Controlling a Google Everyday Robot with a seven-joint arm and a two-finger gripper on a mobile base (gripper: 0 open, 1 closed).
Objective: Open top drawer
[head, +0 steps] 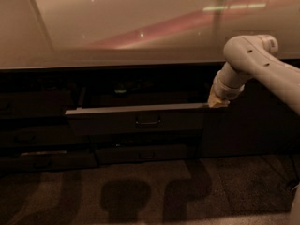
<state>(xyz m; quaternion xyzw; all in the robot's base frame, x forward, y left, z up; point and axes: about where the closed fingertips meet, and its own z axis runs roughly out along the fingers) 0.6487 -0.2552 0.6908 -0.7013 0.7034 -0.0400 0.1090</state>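
Note:
The robot's gripper is at the outer corner point(206, 107) of the partly open top drawer, so it should rise clear and then come down at the drawer's pale rim nearer the handle point(190, 107).
The top drawer point(136, 118) is a wide dark grey-brown front with a small central loop handle point(147, 123) and a pale top rim. It stands pulled out from the cabinet below the countertop. My gripper point(217, 101) hangs from the white arm point(253, 64) at the drawer's right top corner, right at the rim. Its tips are pale yellow. The drawer's inside is mostly hidden in shadow.
A glossy pale countertop point(140, 27) runs across the top. Shorter dark drawer fronts point(140, 153) sit below and to the left point(33, 102). A plain dark cabinet door point(248, 125) is to the right. Grey carpet floor point(150, 191) lies in front.

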